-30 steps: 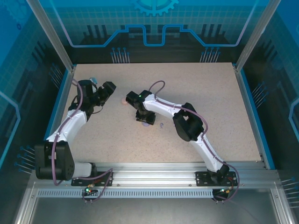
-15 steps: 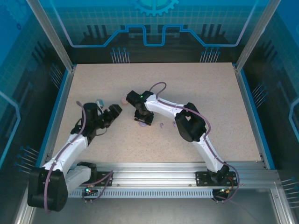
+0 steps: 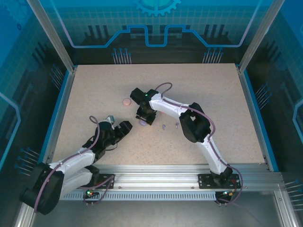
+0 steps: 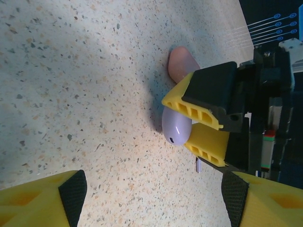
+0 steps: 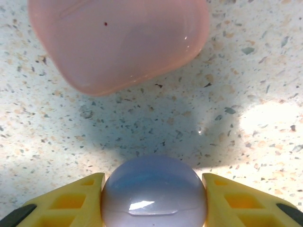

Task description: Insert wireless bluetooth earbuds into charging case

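Note:
Next, my left gripper will close on the lilac charging case [image 5: 154, 189], which sits closed in my right gripper's fingers, by its protruding end [image 4: 175, 132], but it won't keep hold of the case.
My right gripper [image 3: 144, 118] is shut on a lilac pebble-shaped charging case [image 5: 154, 191], pressed between its yellow fingers [image 5: 71, 198] low over the table. In the left wrist view the same case [image 4: 176, 127] sits in those fingers, and a tiny purple earbud [image 4: 199, 164] lies just beside them. From above, this earbud [image 3: 163, 126] lies right of the case, with another small one [image 3: 176, 125] further right. My left gripper [image 3: 124, 127] stands open with nothing between its pads [image 4: 71, 196], a short way left of the case.
A pale pink case [image 3: 126, 101] lies closed on the table just beyond the lilac one, large in the right wrist view [image 5: 118, 42]. The speckled tabletop [image 3: 213, 104] has free room to the right and at the back.
My left arm has swung from the far left back toward the near edge, and its gripper now points at the right gripper. The right gripper has shifted slightly with the lilac case.

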`<state>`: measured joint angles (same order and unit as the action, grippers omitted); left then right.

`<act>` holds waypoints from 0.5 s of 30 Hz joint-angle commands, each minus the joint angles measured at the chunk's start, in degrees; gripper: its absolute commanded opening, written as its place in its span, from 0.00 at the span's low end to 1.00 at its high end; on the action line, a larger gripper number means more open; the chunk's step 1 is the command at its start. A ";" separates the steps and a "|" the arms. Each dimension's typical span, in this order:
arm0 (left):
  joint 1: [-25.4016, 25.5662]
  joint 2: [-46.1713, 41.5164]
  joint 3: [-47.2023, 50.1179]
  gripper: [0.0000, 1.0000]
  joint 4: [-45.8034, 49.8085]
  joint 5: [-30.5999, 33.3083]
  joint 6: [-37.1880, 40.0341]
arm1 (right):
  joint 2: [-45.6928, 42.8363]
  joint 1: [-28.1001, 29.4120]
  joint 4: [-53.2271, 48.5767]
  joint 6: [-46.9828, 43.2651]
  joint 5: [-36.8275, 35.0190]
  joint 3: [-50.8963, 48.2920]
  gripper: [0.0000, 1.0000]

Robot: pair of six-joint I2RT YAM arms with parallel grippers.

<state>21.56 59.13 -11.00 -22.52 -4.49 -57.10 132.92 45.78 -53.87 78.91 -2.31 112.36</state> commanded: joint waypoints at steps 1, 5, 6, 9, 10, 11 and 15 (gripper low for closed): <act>1.63 2.73 1.27 0.78 -8.82 3.88 -0.56 | -3.29 -0.36 1.03 2.14 1.85 -0.56 0.41; 3.39 7.64 0.71 0.78 -13.89 5.22 -0.04 | -3.93 -0.26 2.13 2.91 2.69 -1.56 0.41; 3.78 8.93 0.39 0.77 -14.75 5.24 0.22 | -4.07 -0.25 2.48 3.08 2.89 -1.85 0.41; 5.25 12.84 -0.57 0.76 -18.00 6.06 0.66 | -4.34 -0.08 2.86 3.19 3.23 -2.13 0.40; 5.94 14.16 -0.61 0.75 -19.38 6.68 0.68 | -4.44 -0.07 2.85 3.19 3.35 -2.13 0.40; 6.36 15.47 -0.85 0.73 -20.56 7.18 0.59 | -4.43 -0.01 2.98 3.19 3.44 -2.14 0.40; 7.22 19.48 -2.46 0.68 -23.37 7.83 0.91 | -4.67 0.17 3.07 3.08 3.60 -2.42 0.40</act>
<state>28.14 76.64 -11.27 -40.27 1.02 -57.01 130.78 45.76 -50.74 81.06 0.51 110.76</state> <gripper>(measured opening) 0.695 0.445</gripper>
